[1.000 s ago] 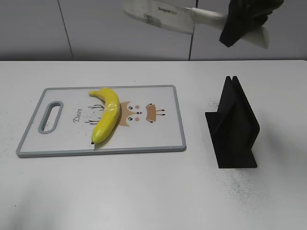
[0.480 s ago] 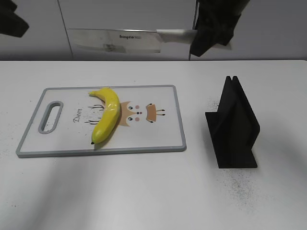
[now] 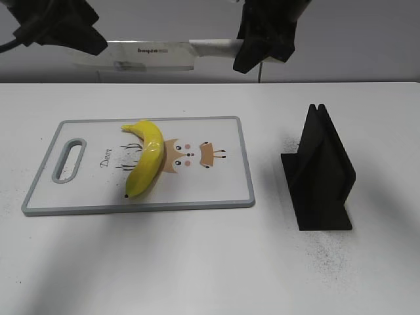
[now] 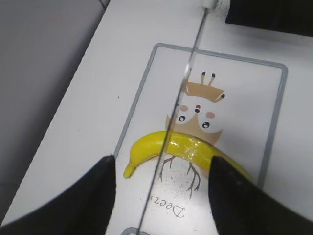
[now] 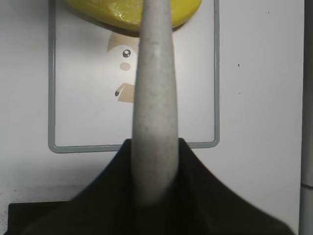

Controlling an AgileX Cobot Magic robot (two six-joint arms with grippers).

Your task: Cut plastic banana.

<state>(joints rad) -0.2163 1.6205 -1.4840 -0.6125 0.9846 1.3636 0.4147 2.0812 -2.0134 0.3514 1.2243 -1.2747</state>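
Note:
My gripper will lower the blade onto the plastic banana (image 3: pixel 146 167), which will stay whole because the smooth yellow skin (image 3: pixel 154 143) runs in one piece along its curve.
The yellow plastic banana (image 3: pixel 146 161) lies on the cutting board (image 3: pixel 216 193), left of its middle. My right gripper (image 3: pixel 262 36) is shut on the white handle of a cleaver-style knife (image 3: pixel 141 56) and holds it level, high above the board's far edge, blade pointing left. My left gripper (image 3: pixel 59 26) is open and empty at the upper left, by the blade's tip. In the left wrist view the blade (image 4: pixel 181 93) shows edge-on over the banana (image 4: pixel 195 149), between the spread fingers (image 4: pixel 93 196). In the right wrist view the handle (image 5: pixel 154 98) runs out over the banana (image 5: pixel 112 12).
A black knife stand (image 3: pixel 321 174) stands upright on the white table, right of the board. The board has a grey rim, a handle slot (image 3: pixel 69 159) at its left end and a deer drawing. A grey wall runs behind the table.
My right gripper has carried the knife leftward and levelled it over the board's far side. My left gripper has come into view at the upper left and moved toward the blade tip.

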